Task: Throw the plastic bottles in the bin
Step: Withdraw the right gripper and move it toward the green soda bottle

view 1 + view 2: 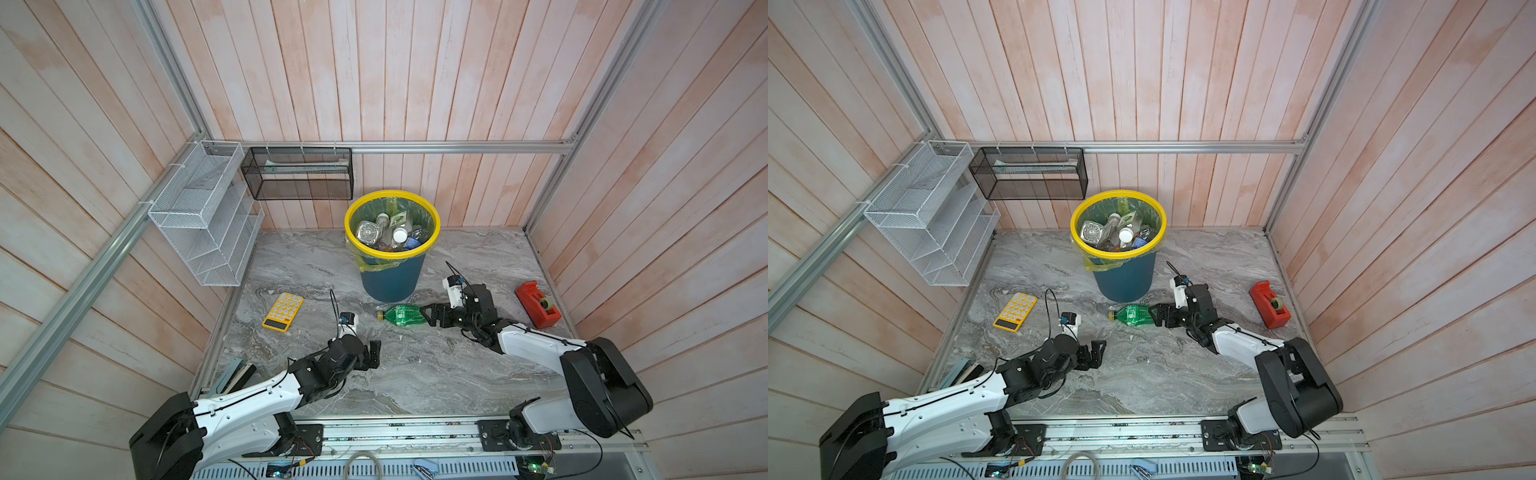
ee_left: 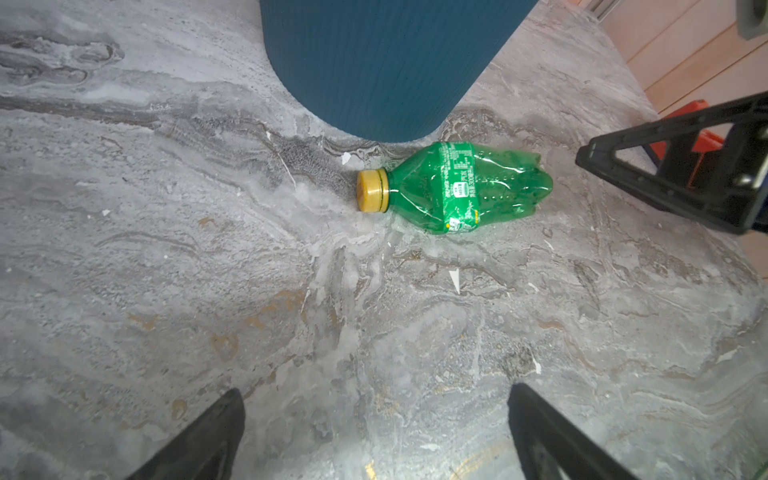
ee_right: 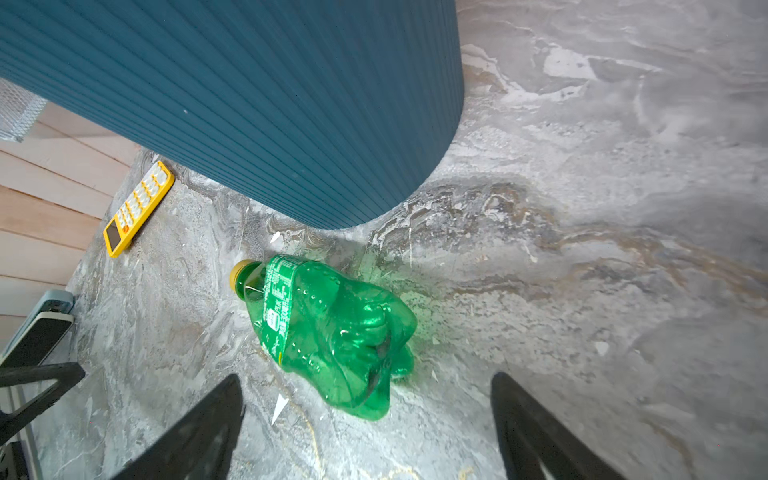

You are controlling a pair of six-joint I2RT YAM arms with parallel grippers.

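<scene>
I should first turn the bottle [image 1: 395, 315] at an angle with my right gripper, because the green bottle lies crosswise by the bin and its base [image 1: 420, 313] is barely at my right gripper's fingers.
A crushed green bottle [image 1: 403, 314] [image 1: 1136, 314] with a yellow cap lies on its side on the marble table, just in front of the bin [image 1: 392, 282] [image 1: 1125, 282]. The bin is dark teal with a yellow rim and holds several clear bottles [image 1: 392, 232] [image 1: 1117, 235]. My right gripper [image 1: 428, 315] [image 1: 1158, 316] [image 3: 365, 378] is open at the green bottle's base [image 3: 328, 328], which reaches just between the fingertips without being gripped. My left gripper [image 1: 375, 353] [image 1: 1100, 351] [image 2: 376, 390] stands open over bare table, nearer the front, facing the bottle [image 2: 457, 187] and the bin wall [image 2: 386, 62].
A yellow calculator [image 1: 283, 311] [image 3: 139, 208] lies left of the bin. A red tape dispenser [image 1: 538, 304] sits at the right wall. A white wire rack [image 1: 208, 216] and a black mesh basket [image 1: 297, 172] hang at the back left.
</scene>
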